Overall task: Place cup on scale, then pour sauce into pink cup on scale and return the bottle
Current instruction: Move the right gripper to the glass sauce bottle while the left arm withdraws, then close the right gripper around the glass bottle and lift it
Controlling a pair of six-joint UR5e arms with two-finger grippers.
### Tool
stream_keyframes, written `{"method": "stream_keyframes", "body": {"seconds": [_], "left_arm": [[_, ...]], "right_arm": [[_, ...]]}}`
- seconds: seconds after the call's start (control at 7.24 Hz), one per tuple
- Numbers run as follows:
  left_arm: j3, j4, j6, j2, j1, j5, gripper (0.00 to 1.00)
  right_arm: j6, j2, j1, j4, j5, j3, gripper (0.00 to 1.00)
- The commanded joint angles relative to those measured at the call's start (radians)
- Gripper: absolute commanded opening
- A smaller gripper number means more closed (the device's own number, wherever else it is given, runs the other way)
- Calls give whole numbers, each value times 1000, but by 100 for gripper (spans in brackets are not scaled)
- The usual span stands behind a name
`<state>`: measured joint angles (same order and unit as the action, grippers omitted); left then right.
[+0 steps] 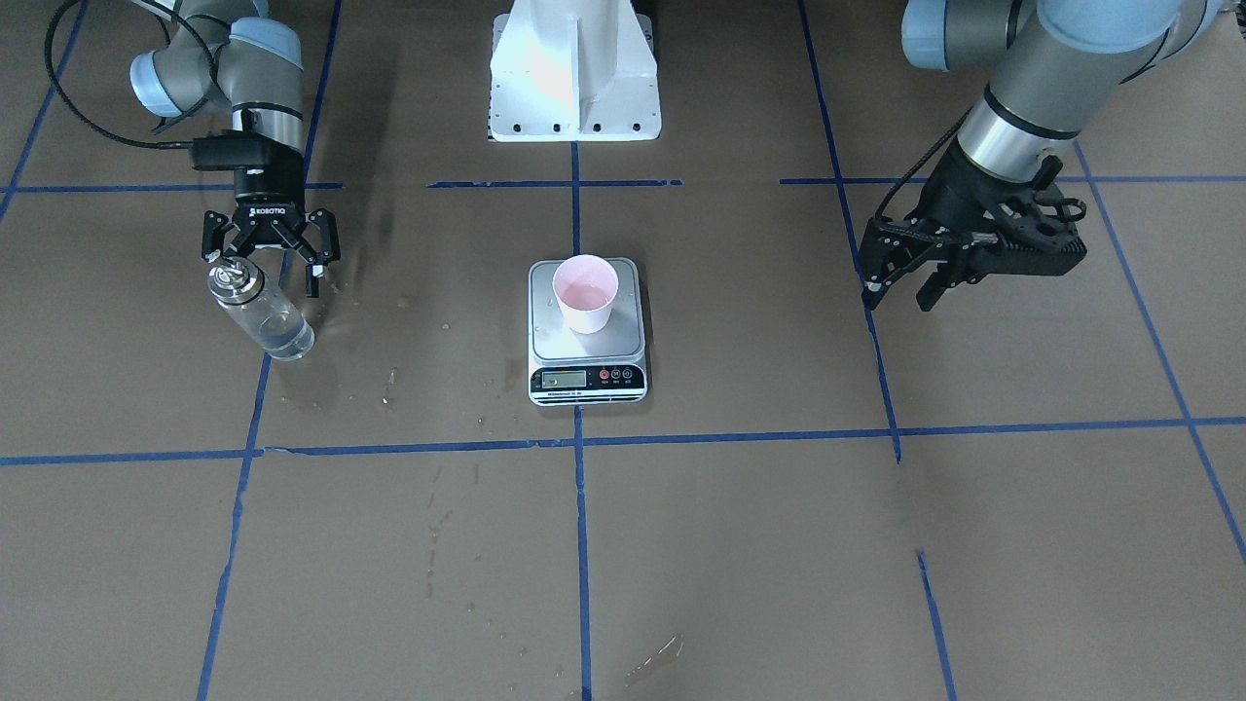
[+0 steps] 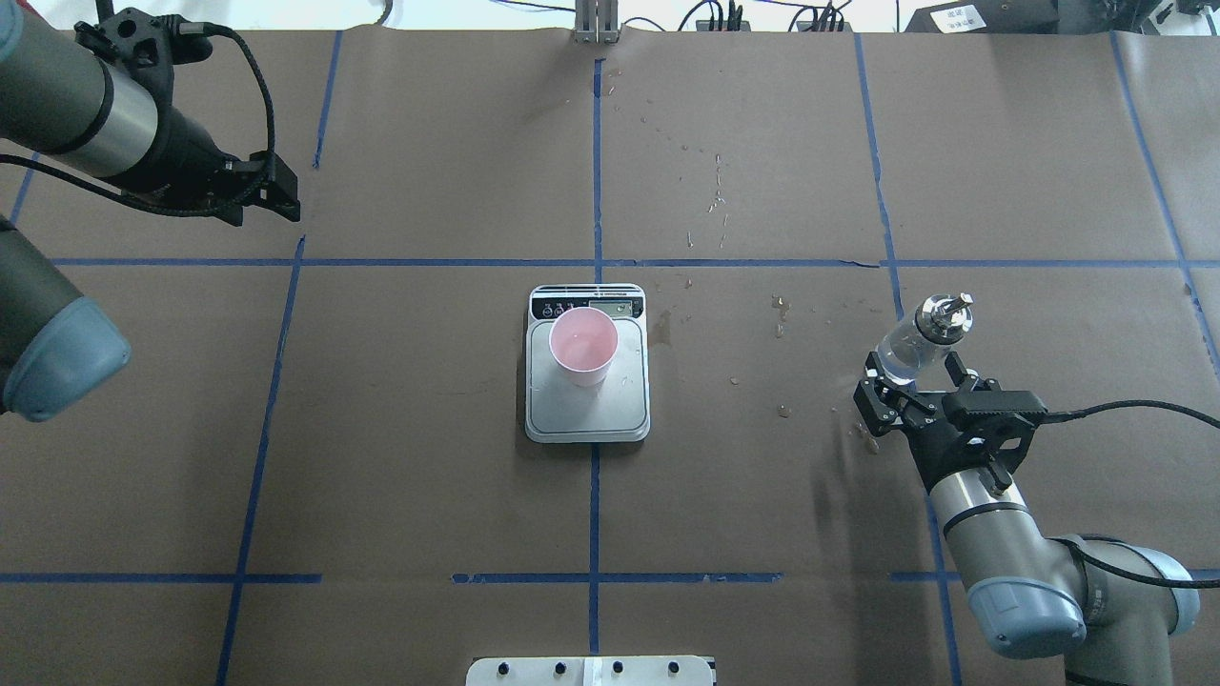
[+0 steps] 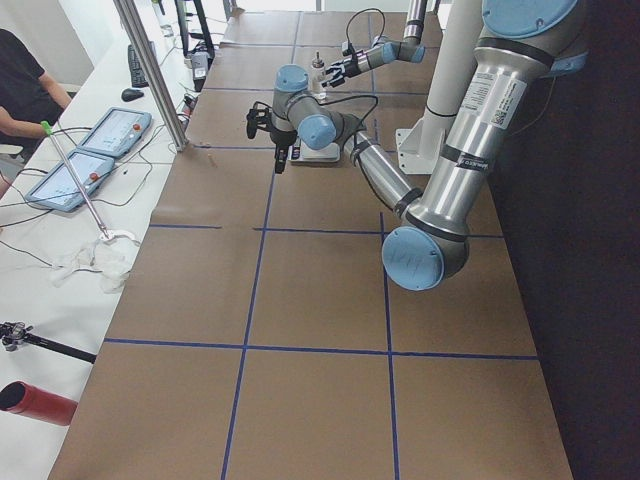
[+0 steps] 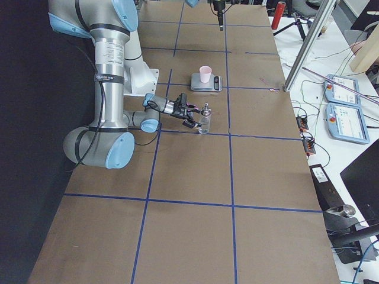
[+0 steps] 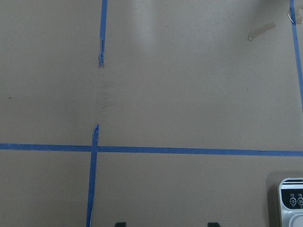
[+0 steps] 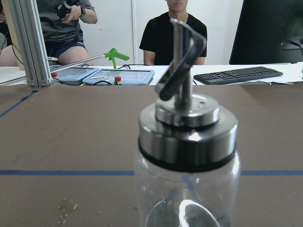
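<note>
The silver cap has a narrow spout [image 6: 182, 64] on top, so I expect the clear sauce [image 1: 286, 339] to flow out in a thin stream when I tilt the bottle.
The pink cup [image 1: 585, 292] stands upright on the scale [image 1: 587, 375], with a sheen of liquid inside; both also show in the overhead view, cup [image 2: 583, 345] on scale [image 2: 588, 417]. The glass bottle [image 1: 261, 313] with its silver spout cap stands on the table, holding a little clear sauce [image 1: 282, 336]. My right gripper [image 1: 263, 268] is open just behind the bottle [image 2: 917, 341], its fingers spread to either side of it. The bottle fills the right wrist view [image 6: 187, 156]. My left gripper [image 1: 897, 297] is open and empty, hovering far from the scale.
The white robot base [image 1: 574, 78] stands behind the scale. Wet spots [image 2: 780, 314] mark the brown paper between scale and bottle. Blue tape lines cross the table. A scale corner [image 5: 289, 201] shows in the left wrist view. Operators sit beyond the table's far edge.
</note>
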<state>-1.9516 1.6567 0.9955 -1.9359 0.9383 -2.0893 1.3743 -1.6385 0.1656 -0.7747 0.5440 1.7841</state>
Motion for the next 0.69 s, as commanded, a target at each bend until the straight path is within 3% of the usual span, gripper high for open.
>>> {"method": "stream_keyframes", "body": {"seconds": [0.0, 0.55], "left_arm": [[-4, -9, 0, 0, 1, 0, 65], [-10, -20, 0, 0, 2, 2, 65]], "right_arm": [[-3, 2, 11, 2, 5, -20, 98], [-18, 8, 43, 2, 22, -46, 98]]}}
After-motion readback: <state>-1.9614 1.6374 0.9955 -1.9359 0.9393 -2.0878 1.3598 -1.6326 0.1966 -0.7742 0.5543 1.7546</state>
